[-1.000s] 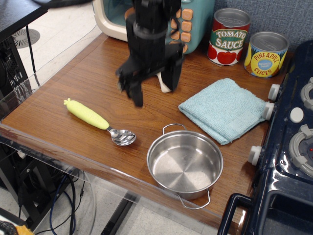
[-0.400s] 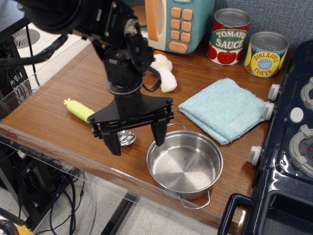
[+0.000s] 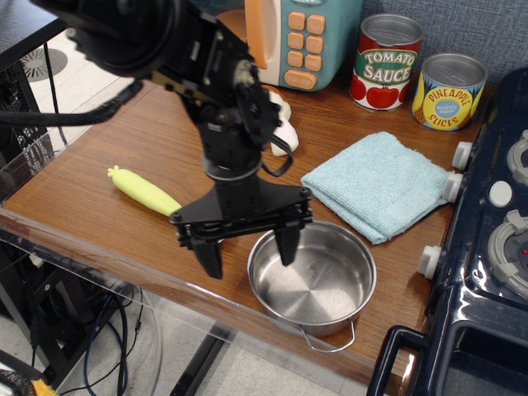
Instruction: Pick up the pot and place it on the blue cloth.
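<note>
The wire handle (image 3: pixel 330 349) juts out from the pot's side (image 3: pixel 328 325), so the handle will stay sticking out and turn along with it when I carry the pot.
The shiny steel pot (image 3: pixel 318 280) sits near the table's front edge, with one wire handle toward the front. The light blue cloth (image 3: pixel 378 184) lies flat behind it to the right. My gripper (image 3: pixel 249 254) is open and hangs over the pot's left rim. One finger (image 3: pixel 287 245) is inside the pot and the other finger (image 3: pixel 209 257) is outside to the left. The jaws straddle the rim and nothing is held.
A yellow-handled spoon (image 3: pixel 144 190) lies left of the pot, its bowl hidden by my arm. A tomato sauce can (image 3: pixel 387 62) and a pineapple can (image 3: pixel 449 91) stand at the back. A toy microwave (image 3: pixel 297 37) stands behind; a toy stove (image 3: pixel 495 239) borders the right.
My gripper has come forward from the back of the table and dropped lower. It now straddles the pot's left rim. The pot and cloth have not moved.
</note>
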`<state>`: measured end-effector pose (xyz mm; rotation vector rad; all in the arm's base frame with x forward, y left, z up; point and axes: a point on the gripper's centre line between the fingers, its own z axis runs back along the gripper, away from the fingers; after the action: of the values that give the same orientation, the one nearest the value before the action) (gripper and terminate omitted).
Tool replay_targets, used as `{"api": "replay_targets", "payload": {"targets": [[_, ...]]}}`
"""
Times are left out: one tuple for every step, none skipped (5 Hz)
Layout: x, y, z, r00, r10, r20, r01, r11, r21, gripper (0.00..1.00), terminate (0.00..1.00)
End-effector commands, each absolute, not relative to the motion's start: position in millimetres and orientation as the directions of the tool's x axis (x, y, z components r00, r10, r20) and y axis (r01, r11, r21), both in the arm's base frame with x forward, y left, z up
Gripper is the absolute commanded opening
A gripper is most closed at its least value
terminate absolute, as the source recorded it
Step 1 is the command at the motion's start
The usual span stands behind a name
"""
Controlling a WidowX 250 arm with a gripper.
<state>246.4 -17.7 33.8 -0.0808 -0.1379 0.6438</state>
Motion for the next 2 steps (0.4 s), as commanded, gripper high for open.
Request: {"api": "replay_targets", "payload": {"targets": [[254.4, -16.9, 26.7, 0.785, 0.607, 0.124, -0.596, 0.794, -0.116, 0.0, 0.0], [255.2, -16.1, 25.5, 0.775, 0.617, 0.137, -0.608, 0.787, -0.106, 0.0, 0.0]]}}
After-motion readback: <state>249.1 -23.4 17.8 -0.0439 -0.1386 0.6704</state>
